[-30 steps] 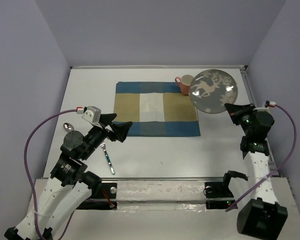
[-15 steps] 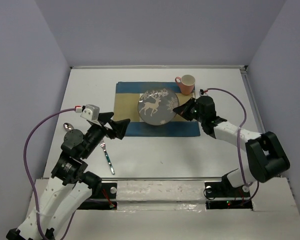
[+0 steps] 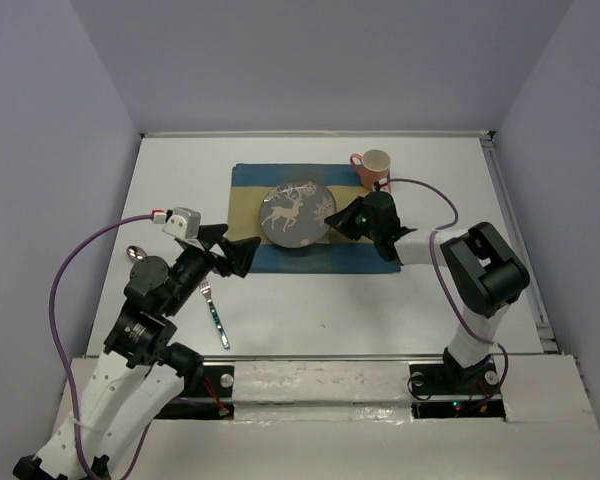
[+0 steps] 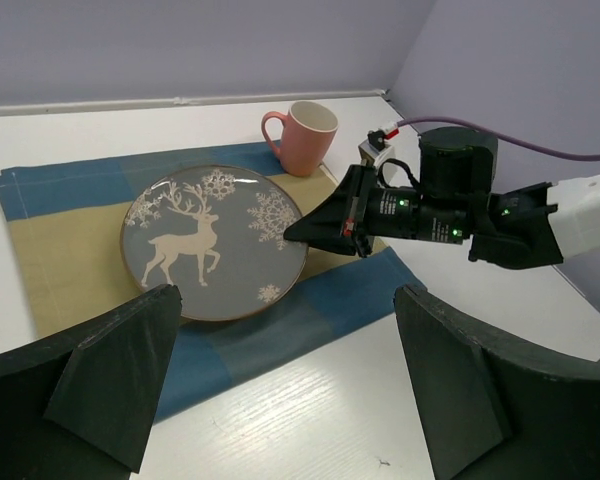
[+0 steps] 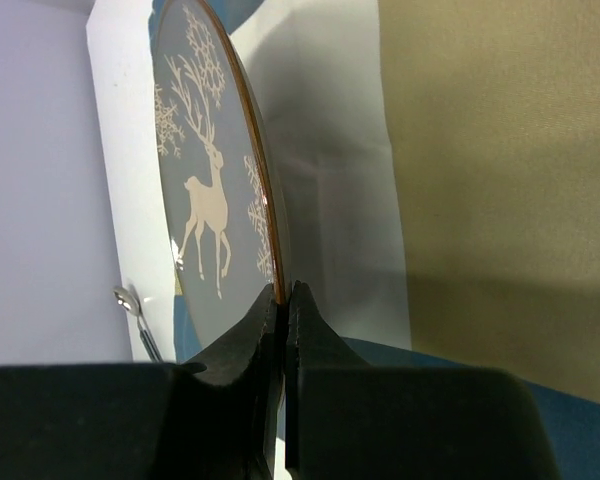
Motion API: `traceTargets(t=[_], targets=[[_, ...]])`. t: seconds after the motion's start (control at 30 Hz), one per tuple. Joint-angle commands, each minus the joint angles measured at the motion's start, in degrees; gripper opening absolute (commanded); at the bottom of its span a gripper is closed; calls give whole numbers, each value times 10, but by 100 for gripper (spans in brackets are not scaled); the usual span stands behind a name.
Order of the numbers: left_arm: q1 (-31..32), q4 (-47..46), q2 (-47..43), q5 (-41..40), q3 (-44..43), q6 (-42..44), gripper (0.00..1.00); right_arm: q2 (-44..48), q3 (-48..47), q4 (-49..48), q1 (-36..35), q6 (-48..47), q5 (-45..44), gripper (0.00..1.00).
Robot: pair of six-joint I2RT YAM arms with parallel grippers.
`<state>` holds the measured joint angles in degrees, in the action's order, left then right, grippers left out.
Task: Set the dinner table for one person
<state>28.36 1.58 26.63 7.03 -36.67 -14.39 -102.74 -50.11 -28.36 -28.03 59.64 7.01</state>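
I should keep my right gripper lowering the grey plate [image 3: 296, 214], hanging deer side up inside the mat's edges, until it rests on the cloth [image 5: 345, 220], then let go.
A grey plate [image 3: 293, 212] with a white deer hangs low over the middle of the blue, tan and white mat [image 3: 280, 257] on the white dinner table [image 3: 430, 290]. My right gripper [image 3: 332, 218] is shut on the plate's right rim. The right wrist view shows the rim pinched between the fingertips [image 5: 283, 293] and the plate [image 5: 205, 200] at a steep slant, its deer in plain view. Whether it touches the cloth I cannot tell. My left gripper [image 3: 238, 256] stands open and empty at the mat's near left corner. In its own view the plate [image 4: 215, 240] lies just beyond the gripper [image 4: 285, 295].
A pink mug [image 3: 372, 168] stands at the mat's far right corner, just behind the right arm. A fork [image 3: 214, 312] with a blue handle and a spoon [image 3: 135, 254] lie on the table left of the mat, by the left arm.
The right arm has swung the plate from the table's back right leftward and down over the mat's middle. The left arm has hardly moved.
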Motion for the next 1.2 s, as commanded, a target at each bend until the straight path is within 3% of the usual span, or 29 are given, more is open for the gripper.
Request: traceTargets(t=[0.0,0.27,0.6,0.67,0.7,0.77,0.97,1.17], targets=[[-5,-22,7,11,-12,6,99,1,-44,-156,-7,47,6,0],[-6,-24,10,14,-12,4,99,-44,-50,-187,-7,71,20,0],[-7,-25,8,16,-11,4,99,-66,-49,-154,-19,84,-8,1],[-7,-25,7,16,-10,4,99,-68,-42,-145,-19,88,-9,9],[-8,-25,6,16,-10,4,99,-69,-35,-153,-19,94,-9,22],[-8,-25,6,16,-10,4,99,-69,-23,-140,-19,94,-11,35],[-10,-23,4,12,-11,4,99,-42,2,-99,-24,74,-26,60],[-22,-17,6,-13,-14,2,99,37,17,27,-24,5,-58,79]])
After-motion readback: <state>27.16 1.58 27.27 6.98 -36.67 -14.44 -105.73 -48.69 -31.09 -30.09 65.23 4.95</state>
